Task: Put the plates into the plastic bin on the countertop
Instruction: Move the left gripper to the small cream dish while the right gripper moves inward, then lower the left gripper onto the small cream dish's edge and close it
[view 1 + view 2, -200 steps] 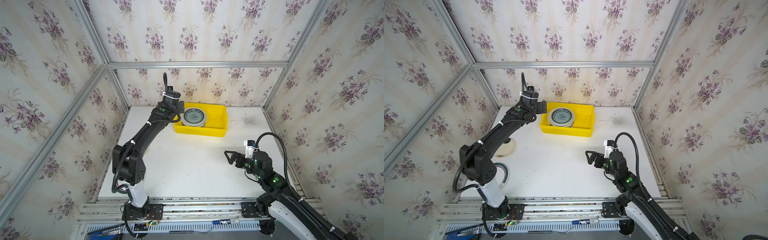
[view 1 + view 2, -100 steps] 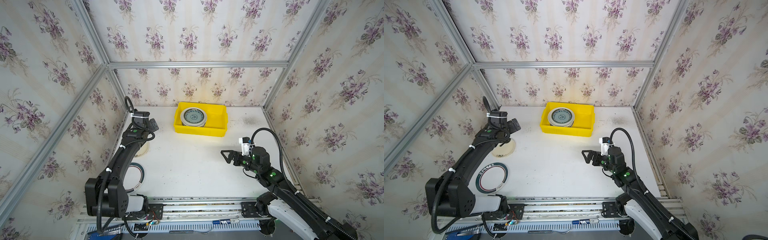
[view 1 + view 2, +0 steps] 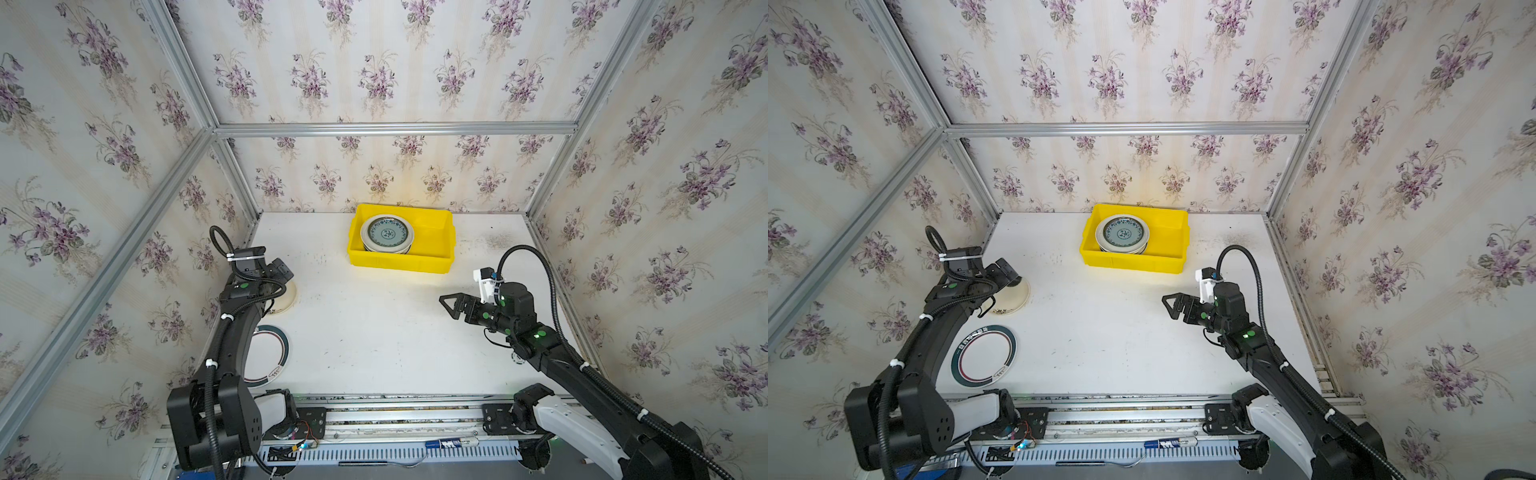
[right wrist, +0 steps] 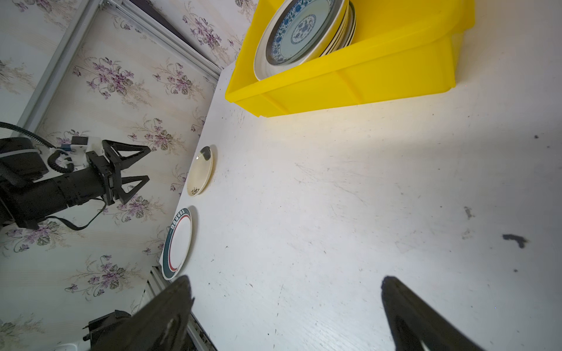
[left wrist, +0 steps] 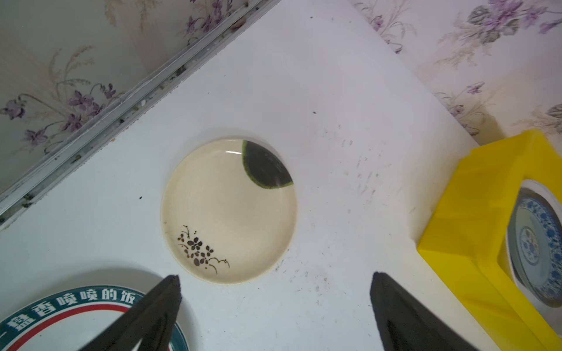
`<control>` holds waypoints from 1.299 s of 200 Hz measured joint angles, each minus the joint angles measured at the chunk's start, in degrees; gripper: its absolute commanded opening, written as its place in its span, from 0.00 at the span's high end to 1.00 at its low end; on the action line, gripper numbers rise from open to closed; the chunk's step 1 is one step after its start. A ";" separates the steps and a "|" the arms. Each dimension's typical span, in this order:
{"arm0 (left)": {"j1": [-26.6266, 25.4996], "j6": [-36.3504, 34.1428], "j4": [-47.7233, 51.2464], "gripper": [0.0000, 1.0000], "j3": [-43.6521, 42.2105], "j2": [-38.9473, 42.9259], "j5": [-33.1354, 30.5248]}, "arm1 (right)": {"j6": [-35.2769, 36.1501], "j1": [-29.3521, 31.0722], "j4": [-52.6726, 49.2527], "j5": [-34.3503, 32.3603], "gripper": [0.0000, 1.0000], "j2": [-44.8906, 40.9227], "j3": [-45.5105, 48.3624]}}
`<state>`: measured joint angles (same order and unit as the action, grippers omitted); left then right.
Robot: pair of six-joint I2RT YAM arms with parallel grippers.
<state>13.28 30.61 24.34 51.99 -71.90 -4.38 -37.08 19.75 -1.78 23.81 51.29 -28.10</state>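
Note:
Clear countertop (image 5: 126,213) lies between the metal rail and the cream plate's plain edge facing it. My left gripper should keep going down until its open fingers are on both sides of that edge.
The yellow plastic bin (image 3: 432,232) (image 3: 1167,243) stands at the back of the white countertop (image 3: 374,332). It holds a stack of several plates (image 3: 387,234) (image 4: 299,30), topped by a blue-patterned one. Near the left edge lie a cream plate (image 5: 229,209) (image 3: 1015,297) with a dark patch and brown flowers, and a green-rimmed plate (image 3: 984,359) (image 4: 177,243). My left gripper (image 5: 275,278) (image 3: 282,268) hovers open well above the cream plate, touching nothing. My right gripper (image 4: 286,278) (image 3: 448,306) is open and empty over the bare right-hand countertop.
Aluminium frame rails (image 5: 121,103) and wallpapered walls close in the left, back and right sides. The right half of the bin (image 3: 1169,232) holds no plates. Dark scuff specks (image 3: 494,241) mark the countertop right of the bin.
My left arm has swung back from the bin to the left side and now hangs over the cream plate. My right gripper has drifted slightly up and left.

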 measured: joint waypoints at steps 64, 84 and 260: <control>6.29 3.54 -3.13 0.00 -4.50 -6.14 1.25 | -0.90 -0.15 0.13 2.51 0.05 6.12 -3.82; 8.57 3.58 -4.39 0.00 -5.03 -7.50 1.97 | -1.92 -0.15 0.57 3.34 0.05 7.98 -4.13; 14.27 -2.23 -8.46 0.29 1.07 -22.49 8.66 | -9.42 -0.15 5.60 6.34 0.12 19.21 -7.89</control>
<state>27.55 28.38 15.88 53.06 -94.39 4.27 -46.50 19.59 3.81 30.15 70.50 -35.99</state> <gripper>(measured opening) 0.809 0.876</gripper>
